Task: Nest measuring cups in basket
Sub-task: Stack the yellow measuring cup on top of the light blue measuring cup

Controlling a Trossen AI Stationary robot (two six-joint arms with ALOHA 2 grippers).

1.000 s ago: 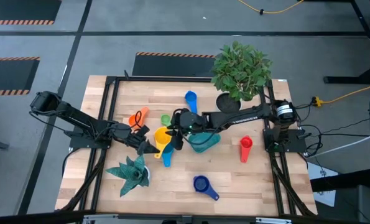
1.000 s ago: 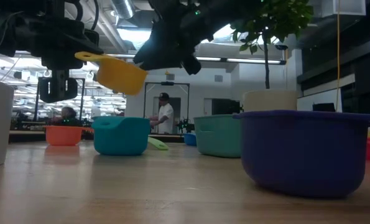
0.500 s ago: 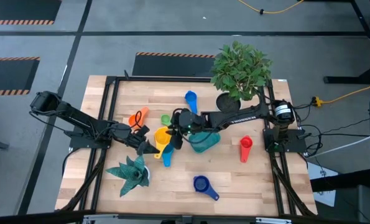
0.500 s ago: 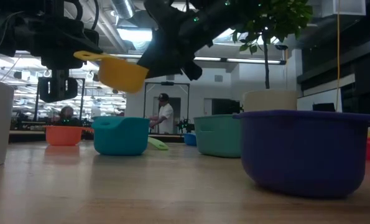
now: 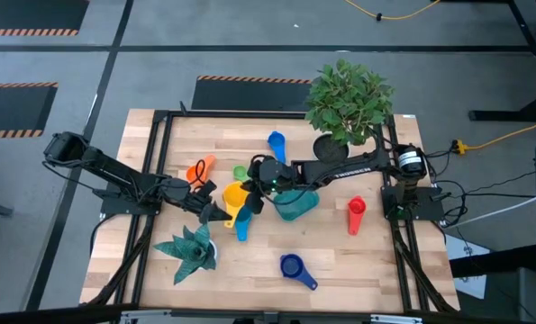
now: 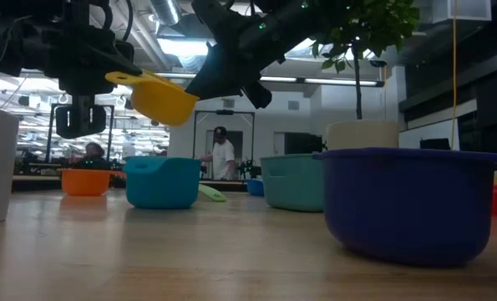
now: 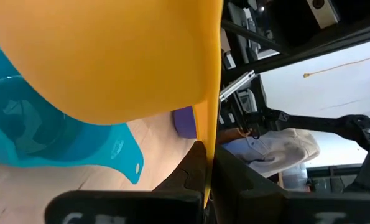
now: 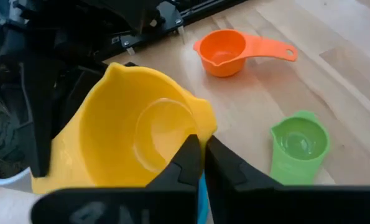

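The robot's left gripper pinches the yellow cup's handle (image 6: 124,78) crooked above the light blue cup (image 6: 162,183), so next the left gripper opens before the right gripper lowers the bowl.
The yellow measuring cup (image 5: 236,195) hangs in the air between both grippers, above the light blue cup (image 5: 242,227) that sits on the table. My left gripper (image 5: 221,209) comes from the table's left and is shut on it. My right gripper (image 5: 250,200) reaches in from the right and is shut on its bowl. The teal basket (image 5: 296,205) stands just right of them with nothing in it that I can see. Orange (image 5: 198,170), green (image 5: 240,172), mid blue (image 5: 277,142), red (image 5: 356,214) and dark blue (image 5: 295,266) cups lie scattered on the table. My left gripper pinches the yellow cup's flat handle (image 7: 207,146) between its two fingers, coming level from the table's left. The handle runs edge-on into the jaws. The cup is lifted clear, its bowl (image 6: 164,99) tilted a little. My right gripper has the bowl's rim (image 8: 202,127) between its fingertips. One finger (image 8: 188,155) stands on the inner side and the other (image 8: 221,163) outside. It slants down from the table's right.
A large leafy plant (image 5: 349,101) stands at the far right. A small succulent in a white pot (image 5: 191,250) sits near the left front. The low view shows the dark blue cup (image 6: 407,201) close to the camera, and a person (image 6: 223,155) stands far off in the room.
The yellow cup has stayed in the air and tipped slightly, shifting a little toward the right arm. My right gripper has edged in against its bowl. The other cups and the basket have not moved.
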